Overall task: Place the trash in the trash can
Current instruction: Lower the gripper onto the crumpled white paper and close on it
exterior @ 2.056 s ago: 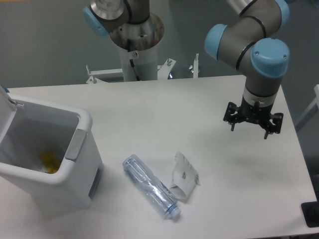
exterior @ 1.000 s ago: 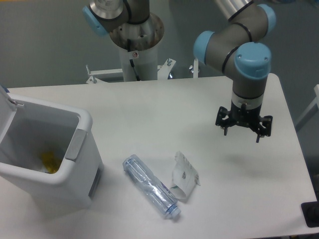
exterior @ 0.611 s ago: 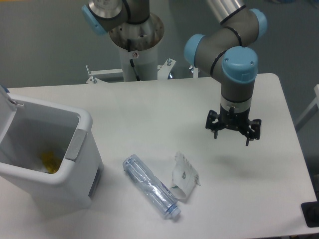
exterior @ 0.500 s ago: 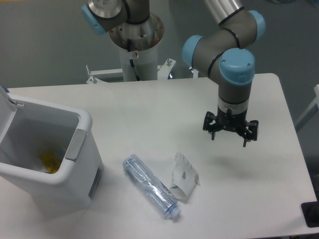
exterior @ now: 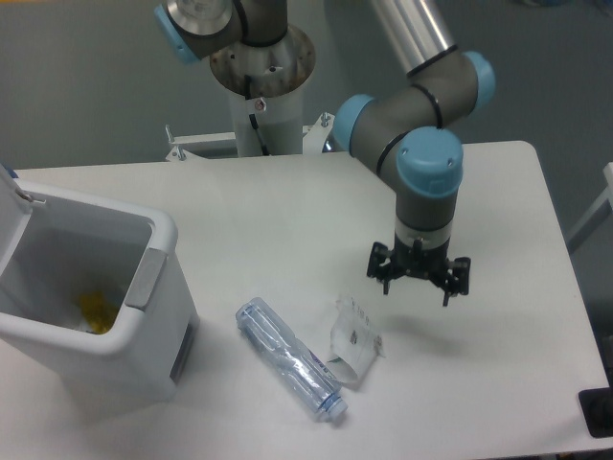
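The white packet (exterior: 355,337) will come up by itself when I lift it, because it touches the bottle only at its lower edge (exterior: 337,368).
A clear plastic water bottle (exterior: 288,357) lies on its side near the table's front edge, cap end toward the front right. Beside it on the right a small white packet (exterior: 353,338) with dark print stands crumpled, touching the bottle. The white trash can (exterior: 144,251) sits at the left with its lid up; something yellow lies inside. My gripper (exterior: 417,284) hangs open above the table, just right of and above the packet, with nothing between its fingers.
The arm's base column (exterior: 259,96) stands at the back centre behind the white table (exterior: 287,211). A small dark object (exterior: 599,412) shows at the front right corner.
The gripper has travelled left and toward the front, from the table's right side to a spot close to the packet. It stays open. Bottle, packet and trash can have not moved.
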Controlling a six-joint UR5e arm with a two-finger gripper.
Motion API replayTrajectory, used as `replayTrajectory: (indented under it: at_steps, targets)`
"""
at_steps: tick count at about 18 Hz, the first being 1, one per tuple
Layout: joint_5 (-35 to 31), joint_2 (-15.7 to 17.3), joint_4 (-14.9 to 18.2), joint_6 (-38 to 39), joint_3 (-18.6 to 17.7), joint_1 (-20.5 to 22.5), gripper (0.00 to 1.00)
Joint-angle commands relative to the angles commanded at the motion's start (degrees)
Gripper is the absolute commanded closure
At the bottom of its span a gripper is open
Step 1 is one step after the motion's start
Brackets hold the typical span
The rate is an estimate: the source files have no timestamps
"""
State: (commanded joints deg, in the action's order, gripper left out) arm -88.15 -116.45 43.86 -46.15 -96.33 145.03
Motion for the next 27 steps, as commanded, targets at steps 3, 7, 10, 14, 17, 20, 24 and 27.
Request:
replayTrajectory:
  at_steps: [3, 7, 10, 14, 17, 20, 24, 27]
  targets:
    - [-0.1, -0.1, 0.0, 2.6, -0.4, -1.8, 0.0]
    - [-0.1, 1.0, 0.0, 6.3, -1.1, -3.6, 0.0]
    - [-0.3, 1.1, 0.0, 8.6, -2.3, -6.1, 0.0]
    - [-1.1, -0.3, -0.4, 8.1, -2.9, -6.9, 0.0]
    - [-3.8, -1.8, -0.7, 8.0, -2.6, -7.1, 0.0]
    - [-6.2, -2.0, -0.6, 8.3, -2.1, -7.1, 0.45]
    - [-6.4, -3.0, -1.0, 8.7, -1.1, -7.1, 0.97]
    - [-6.4, -3.2, -1.0, 8.7, -0.5, -7.1, 1.0]
